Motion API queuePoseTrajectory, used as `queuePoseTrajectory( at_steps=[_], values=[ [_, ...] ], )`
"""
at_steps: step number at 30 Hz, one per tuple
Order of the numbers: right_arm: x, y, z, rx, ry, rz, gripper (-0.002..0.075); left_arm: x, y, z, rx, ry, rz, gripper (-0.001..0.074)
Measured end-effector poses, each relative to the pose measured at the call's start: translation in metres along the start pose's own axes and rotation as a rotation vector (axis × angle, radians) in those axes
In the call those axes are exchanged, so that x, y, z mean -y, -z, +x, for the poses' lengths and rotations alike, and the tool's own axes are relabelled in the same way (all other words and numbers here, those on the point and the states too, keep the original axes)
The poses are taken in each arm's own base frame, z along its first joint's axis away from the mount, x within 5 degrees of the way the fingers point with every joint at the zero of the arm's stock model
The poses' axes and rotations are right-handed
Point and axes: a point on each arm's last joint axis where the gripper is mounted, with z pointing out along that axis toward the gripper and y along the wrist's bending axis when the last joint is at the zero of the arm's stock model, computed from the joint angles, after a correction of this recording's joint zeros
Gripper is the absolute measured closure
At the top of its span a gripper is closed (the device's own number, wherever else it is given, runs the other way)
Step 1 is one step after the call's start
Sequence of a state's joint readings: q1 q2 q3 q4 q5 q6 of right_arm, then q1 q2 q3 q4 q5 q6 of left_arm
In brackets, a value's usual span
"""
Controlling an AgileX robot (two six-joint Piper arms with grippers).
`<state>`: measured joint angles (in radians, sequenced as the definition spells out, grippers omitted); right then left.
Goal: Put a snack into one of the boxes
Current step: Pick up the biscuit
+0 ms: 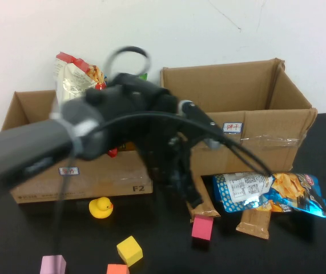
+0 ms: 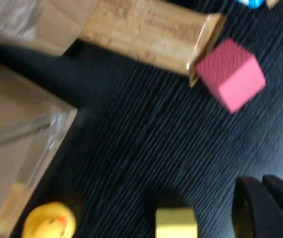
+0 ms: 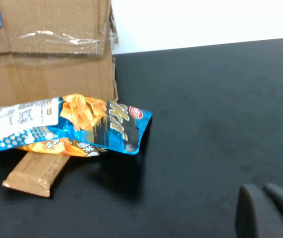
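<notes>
The brown bar [image 1: 206, 206] by the pink cube is clear of the blue chip bag, so my left gripper should keep going down and close across the bar's width [image 2: 148, 32].
A blue chip bag [image 1: 271, 193] lies on the black table in front of the right cardboard box [image 1: 237, 97], partly over a brown snack bar [image 1: 254, 222]. A second brown bar [image 1: 204, 201] lies beside a pink cube [image 1: 202, 227]. A white and red snack bag [image 1: 74, 74] stands in the left box [image 1: 77, 171]. My left gripper [image 1: 188, 191] hangs between the boxes above the second bar [image 2: 151, 32], shut and empty [image 2: 262, 208]. My right gripper [image 3: 267, 208] is shut and empty over bare table, off to the side of the blue bag [image 3: 67, 124].
A yellow duck [image 1: 101, 207], a yellow cube [image 1: 129, 250], a pink block [image 1: 53, 265] and an orange block [image 1: 117, 269] lie on the table in front of the left box. The left arm blocks much of the middle of the high view.
</notes>
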<state>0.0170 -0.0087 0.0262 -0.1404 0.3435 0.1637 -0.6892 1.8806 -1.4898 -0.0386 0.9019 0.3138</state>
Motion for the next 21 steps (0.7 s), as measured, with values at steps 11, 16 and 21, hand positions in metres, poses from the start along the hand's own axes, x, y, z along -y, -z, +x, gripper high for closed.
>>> queuePoseTrajectory(
  at_steps=[11,16,21],
  values=[
    [0.0,0.0,0.0,0.0,0.0,0.0,0.0727,-0.01,-0.08,-0.033,-0.086,0.358,0.002,0.0303],
    [0.0,0.0,0.0,0.0,0.0,0.0,0.0727,-0.015,-0.115,-0.037,-0.105,0.595,-0.04,0.0089],
    [0.0,0.0,0.0,0.0,0.0,0.0,0.0727,-0.018,-0.139,-0.043,-0.028,0.77,-0.057,0.0056]
  ],
)
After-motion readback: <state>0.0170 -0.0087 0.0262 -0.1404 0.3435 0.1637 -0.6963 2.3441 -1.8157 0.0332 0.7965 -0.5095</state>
